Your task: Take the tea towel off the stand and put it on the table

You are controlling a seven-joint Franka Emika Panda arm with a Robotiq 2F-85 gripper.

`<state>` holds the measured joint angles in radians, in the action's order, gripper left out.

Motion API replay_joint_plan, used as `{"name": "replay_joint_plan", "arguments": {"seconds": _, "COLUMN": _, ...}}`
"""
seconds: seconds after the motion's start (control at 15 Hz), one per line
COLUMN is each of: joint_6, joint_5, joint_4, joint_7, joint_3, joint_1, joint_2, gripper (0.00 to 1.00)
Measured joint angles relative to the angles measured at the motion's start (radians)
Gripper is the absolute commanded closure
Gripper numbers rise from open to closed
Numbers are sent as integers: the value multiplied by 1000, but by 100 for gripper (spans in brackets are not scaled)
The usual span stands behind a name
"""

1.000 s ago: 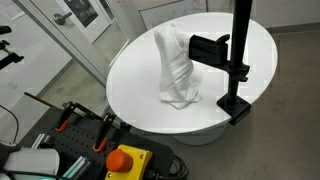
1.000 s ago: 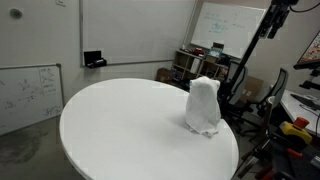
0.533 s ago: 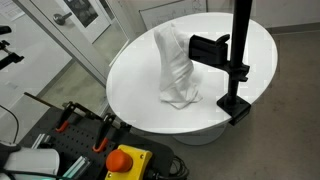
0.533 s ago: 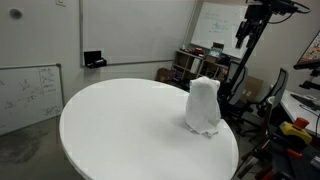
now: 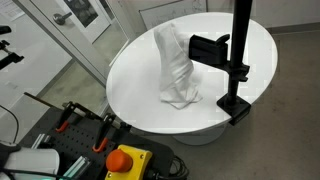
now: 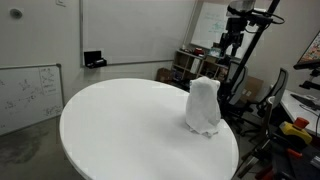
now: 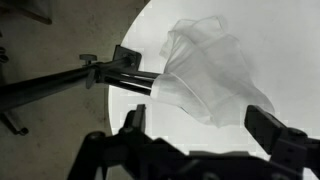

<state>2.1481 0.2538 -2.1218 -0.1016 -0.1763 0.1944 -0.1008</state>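
The tea towel's raised end (image 5: 168, 35) clears the stand's post, so I should keep lowering my open gripper until its fingers straddle the tea towel's top fold (image 6: 205, 82), then close.
The tea towel (image 5: 175, 65) is a white cloth draped over the flat black arm (image 5: 208, 47) of the stand (image 5: 240, 45). Its lower end rests on the round white table (image 5: 135, 80). The stand's clamp base (image 5: 237, 106) grips the table edge. In an exterior view the towel (image 6: 203, 105) stands as a white hump near the table's (image 6: 130, 130) right side, with my gripper (image 6: 233, 42) high above and behind it. In the wrist view my gripper (image 7: 205, 130) is open and empty, looking down on the towel (image 7: 205, 70) and the stand's arm (image 7: 130, 80).
A cart with a red stop button (image 5: 125, 160) and clamps stands by the table's near edge. A whiteboard (image 6: 25, 90) leans at one side. Equipment and clutter (image 6: 300, 115) crowd the other side. A door (image 5: 75, 15) lies beyond the table.
My gripper has come into view from the upper corner and moved down and across, closer to the spot above the towel. The towel and the stand have not moved.
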Motion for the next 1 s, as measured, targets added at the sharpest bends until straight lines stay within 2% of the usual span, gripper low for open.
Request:
{"name": "replay_joint_plan", "arguments": {"seconds": 0.53, "joint_6": 0, "joint_5": -2, "joint_4": 23, "joint_7": 4, "joint_3": 0, "joint_1": -2, "joint_2": -26, "gripper": 0}}
{"name": "replay_joint_plan", "arguments": {"seconds": 1.0, "joint_6": 32, "joint_5": -60, "joint_4": 0, "joint_7": 209, "joint_3": 19, "joint_1": -3, "joint_2": -59, "gripper": 0}}
